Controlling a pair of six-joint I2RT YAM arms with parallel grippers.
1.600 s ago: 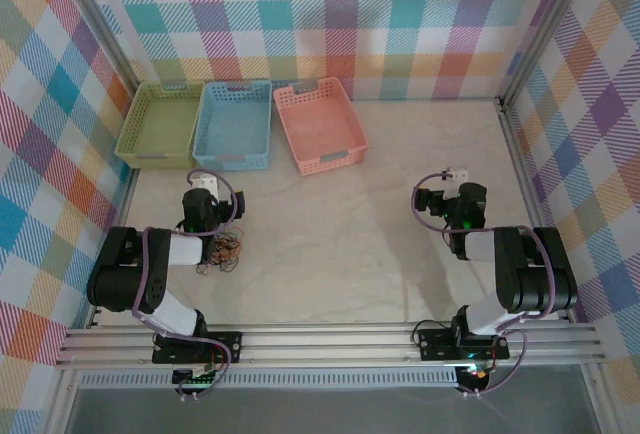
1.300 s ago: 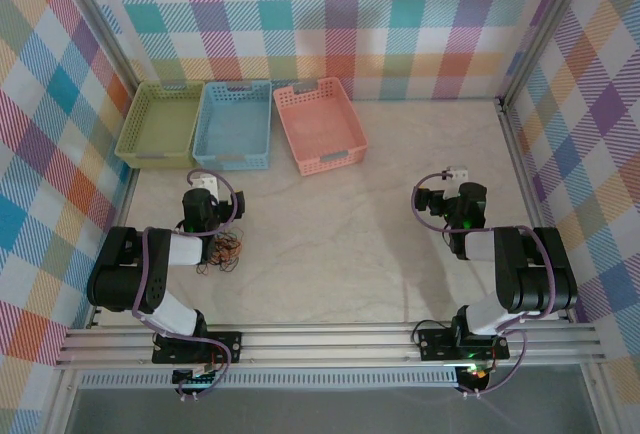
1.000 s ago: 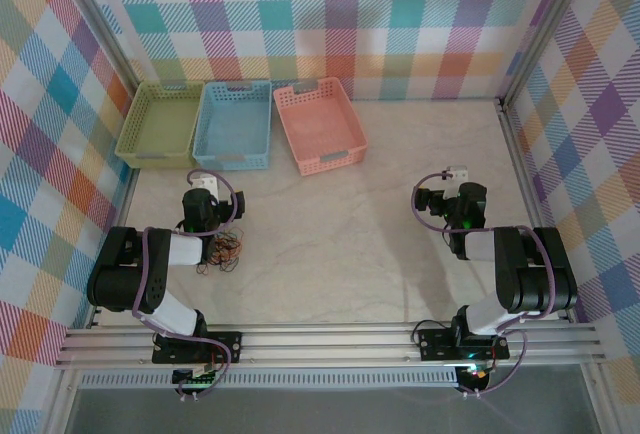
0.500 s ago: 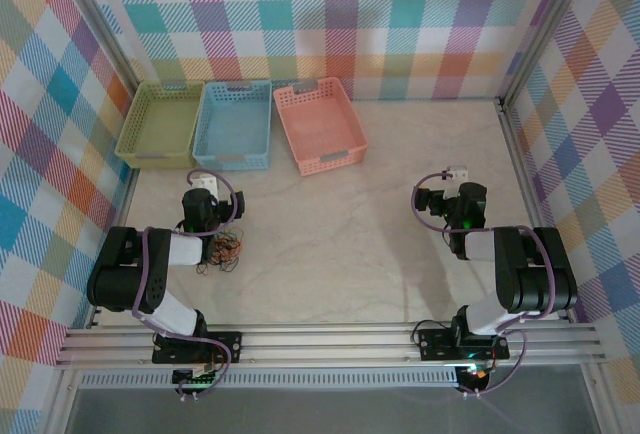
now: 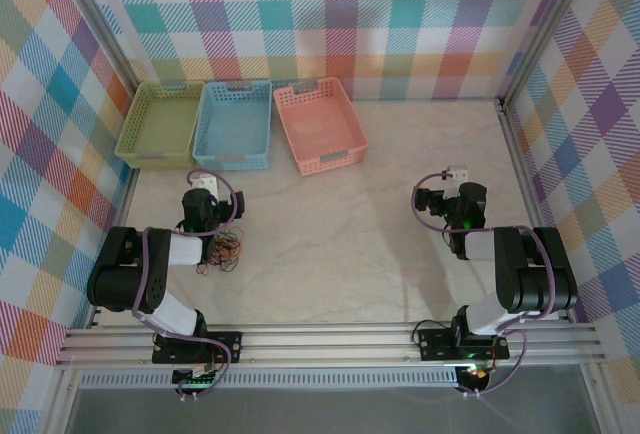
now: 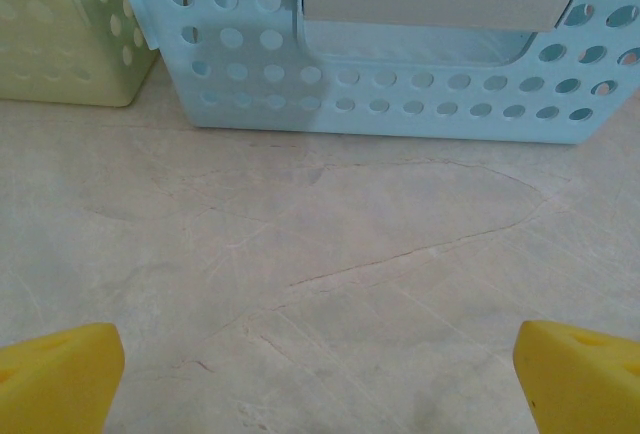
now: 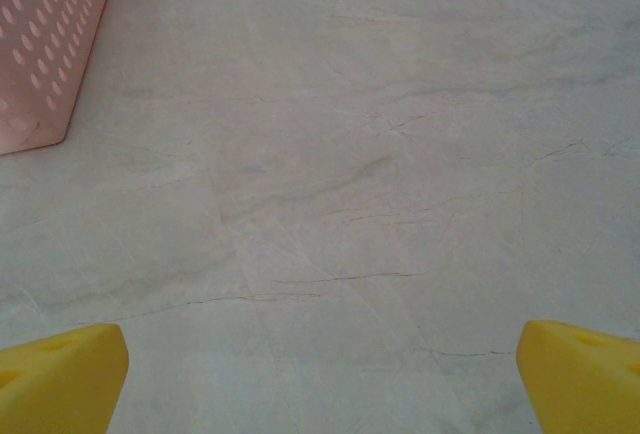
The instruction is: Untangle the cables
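My left gripper needs to push the baskets (image 5: 197, 122) toward the middle first, because the green basket (image 5: 160, 124) is standing by the side wall, far away from my right gripper.
The cables (image 5: 225, 252) lie as a small tangle of thin red-orange, black and dark brown wires on the table, right beside my left arm's forearm in the top view. My left gripper (image 5: 203, 183) points toward the baskets, just past the tangle. In the left wrist view the left gripper (image 6: 320, 379) is open, its yellow fingertips (image 6: 55, 374) at the frame's lower corners with bare table between them. My right gripper (image 5: 458, 172) rests at the right side, far from the cables. Bare table also lies between the yellow fingertips (image 7: 60, 374) of the open right gripper (image 7: 320, 379).
Three baskets stand in a row at the back left: green (image 5: 158, 124), blue (image 5: 233, 124) and pink (image 5: 320, 124). The blue basket (image 6: 400, 54) is close ahead of the left gripper, the green basket (image 6: 60, 34) to its left. The pink basket's corner (image 7: 45, 54) shows at the right wrist's left.
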